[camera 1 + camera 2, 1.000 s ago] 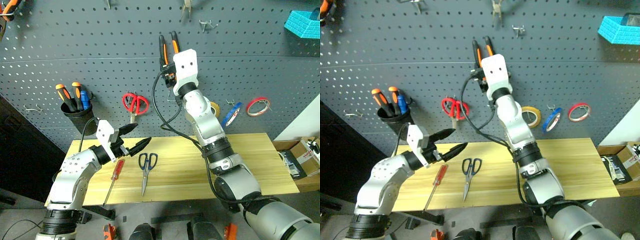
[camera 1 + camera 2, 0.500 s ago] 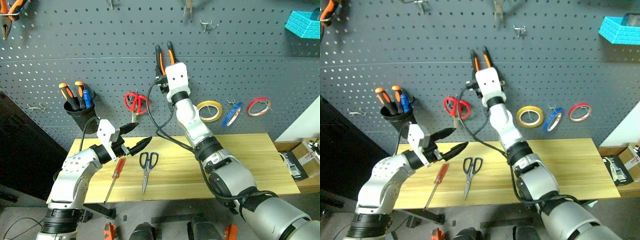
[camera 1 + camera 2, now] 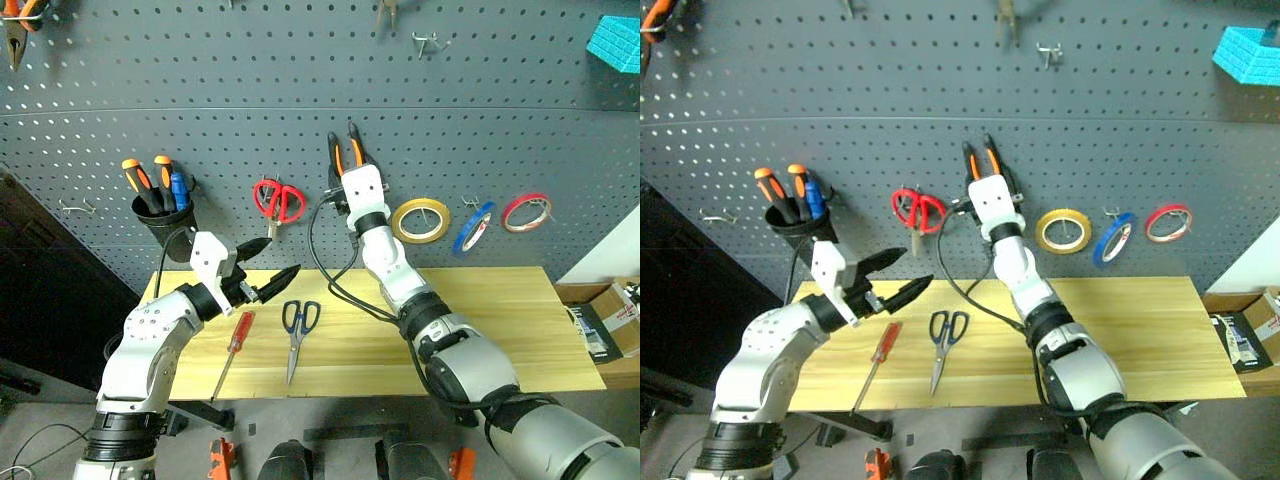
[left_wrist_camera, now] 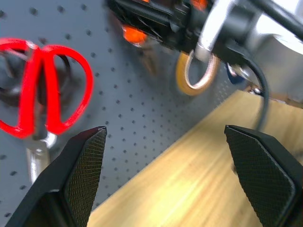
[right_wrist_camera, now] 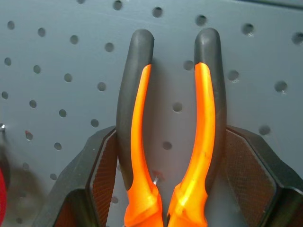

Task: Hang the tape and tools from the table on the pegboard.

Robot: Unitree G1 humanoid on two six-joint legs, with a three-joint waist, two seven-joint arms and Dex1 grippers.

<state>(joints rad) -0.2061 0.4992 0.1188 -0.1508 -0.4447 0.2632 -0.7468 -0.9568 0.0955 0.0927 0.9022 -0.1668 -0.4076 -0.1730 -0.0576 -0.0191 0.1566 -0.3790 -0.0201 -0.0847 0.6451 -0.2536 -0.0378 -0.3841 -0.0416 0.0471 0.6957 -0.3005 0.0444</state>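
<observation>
The dark-handled scissors [image 3: 296,345] have open finger loops [image 3: 301,317], so I expect them to overlap the red-handled scissors as they hang when I carry them to the same hook.
The orange-and-black pliers [image 5: 170,142] stand handles-up against the pegboard [image 3: 200,100], with my right gripper [image 3: 347,168] shut on them, one finger outside each handle. A small metal hook [image 5: 154,178] shows between the handles. The yellow tape [image 3: 420,220] hangs on the board just right of that gripper. On the table [image 3: 500,320] lie the red-handled screwdriver [image 3: 233,343] and the dark-handled scissors [image 3: 297,325]. My left gripper [image 3: 270,278] hovers open and empty above the table's left end, over the screwdriver.
Red-handled scissors [image 3: 277,200] hang left of the pliers. A blue tape ring [image 3: 468,228] and a red one [image 3: 525,212] hang right of the yellow tape. A black cup [image 3: 160,220] holds orange-and-black screwdrivers. A cardboard box [image 3: 615,315] sits past the table's right end.
My right arm has come down the pegboard with the pliers, from high on the board to the level of the hung tapes. The left gripper has kept still.
</observation>
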